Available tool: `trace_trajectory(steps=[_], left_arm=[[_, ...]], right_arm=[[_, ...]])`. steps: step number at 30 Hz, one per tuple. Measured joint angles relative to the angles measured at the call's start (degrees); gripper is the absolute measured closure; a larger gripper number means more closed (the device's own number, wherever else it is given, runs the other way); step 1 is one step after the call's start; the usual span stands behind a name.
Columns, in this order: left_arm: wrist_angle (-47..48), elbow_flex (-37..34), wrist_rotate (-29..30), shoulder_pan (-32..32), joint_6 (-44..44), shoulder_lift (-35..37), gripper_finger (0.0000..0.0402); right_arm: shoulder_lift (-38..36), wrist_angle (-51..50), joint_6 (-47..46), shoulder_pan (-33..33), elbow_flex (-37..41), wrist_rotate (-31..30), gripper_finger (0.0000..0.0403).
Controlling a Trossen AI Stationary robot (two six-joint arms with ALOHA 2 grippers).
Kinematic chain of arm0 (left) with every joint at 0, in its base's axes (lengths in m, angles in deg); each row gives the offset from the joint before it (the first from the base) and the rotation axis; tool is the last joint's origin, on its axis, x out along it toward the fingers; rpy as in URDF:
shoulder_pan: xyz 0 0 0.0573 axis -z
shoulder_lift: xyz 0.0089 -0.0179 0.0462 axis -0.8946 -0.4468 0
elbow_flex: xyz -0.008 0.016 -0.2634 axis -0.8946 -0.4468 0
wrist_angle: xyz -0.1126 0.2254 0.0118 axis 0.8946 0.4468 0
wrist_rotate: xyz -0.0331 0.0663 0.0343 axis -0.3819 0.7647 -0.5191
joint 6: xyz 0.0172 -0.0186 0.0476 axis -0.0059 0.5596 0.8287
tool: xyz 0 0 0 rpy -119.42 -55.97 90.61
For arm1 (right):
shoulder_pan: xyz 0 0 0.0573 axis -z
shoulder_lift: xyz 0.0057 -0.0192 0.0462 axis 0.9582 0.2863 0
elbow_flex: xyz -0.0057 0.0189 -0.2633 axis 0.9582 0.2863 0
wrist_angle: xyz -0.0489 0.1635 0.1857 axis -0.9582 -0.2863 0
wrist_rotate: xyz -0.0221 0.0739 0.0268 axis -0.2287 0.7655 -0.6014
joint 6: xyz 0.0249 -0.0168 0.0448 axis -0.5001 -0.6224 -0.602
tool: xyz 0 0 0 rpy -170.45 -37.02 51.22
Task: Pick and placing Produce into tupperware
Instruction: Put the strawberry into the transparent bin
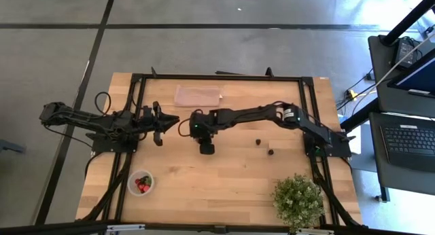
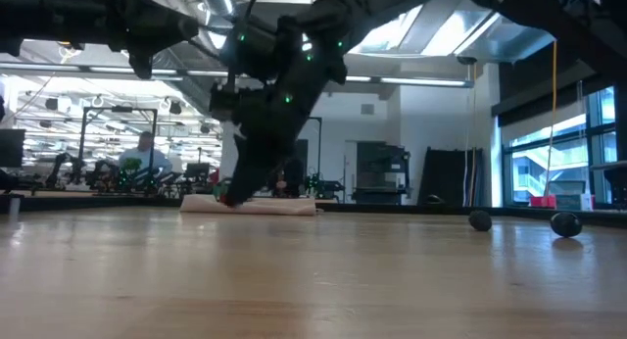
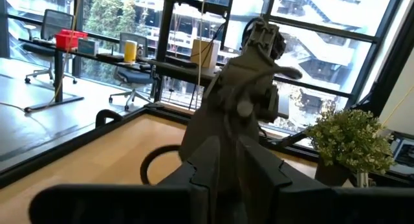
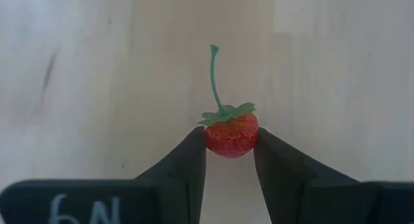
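Observation:
The tub (image 1: 141,183) is on my left gripper's side, a long way from the strawberry in my right gripper. Next, I set the strawberry down (image 4: 231,134) so my left gripper can take it.
My right gripper (image 1: 206,149) reaches to the table's middle and is shut on a red strawberry (image 4: 231,134) with a green top and stem. It also shows in the low view (image 2: 231,196), just above the table. The clear round tub (image 1: 141,183) stands near the front left and has strawberries in it. Two dark berries (image 1: 258,141) (image 1: 270,152) lie on the wood to the right, and they also show in the low view (image 2: 479,220) (image 2: 565,224). My left gripper (image 1: 162,119) waits at the left, above the table. My right gripper pinches the strawberry's two sides (image 4: 208,138) between its two fingertips (image 4: 194,153). The fingers point steeply down at the table. The strawberry's green stem (image 4: 213,72) sticks out past the fingertips. The fruit looks held a little clear of the wood.
A pinkish-tan cloth (image 1: 198,96) lies flat at the far middle. A bushy potted plant (image 1: 298,201) stands at the front right. A black frame (image 1: 217,77) runs around the table. There is bare wood between my right gripper and the tub.

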Motion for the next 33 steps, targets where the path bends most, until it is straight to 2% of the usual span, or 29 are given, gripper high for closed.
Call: trace_trajectory(steps=[5,12,16,21,26,33], left_arm=[[0.07,-0.02,0.00,0.00,0.00,0.00,0.0353],[0.09,-0.02,0.64,0.00,0.00,0.00,0.0310],[0.08,-0.02,1.44,-0.01,0.00,0.00,0.0279],[0.08,-0.02,1.44,0.00,0.00,0.00,0.0251],[0.09,-0.07,1.50,-0.01,0.00,0.00,0.0237],[0.21,-0.09,1.51,0.00,0.00,0.00,0.0228]], right_arm=[[1.46,-0.26,-0.32,0.00,0.00,-0.02,0.0276],[1.42,-0.20,-0.47,-0.07,-0.11,0.73,0.0251],[1.42,-0.18,-1.74,-0.05,-0.13,3.40,0.0215],[0.62,-2.38,-2.44,-0.02,-0.15,3.22,0.0158],[-5.05,-6.09,-3.28,0.54,-0.15,-1.60,0.0126],[-17.14,-7.93,-3.45,1.46,-0.17,-9.26,0.0121]])
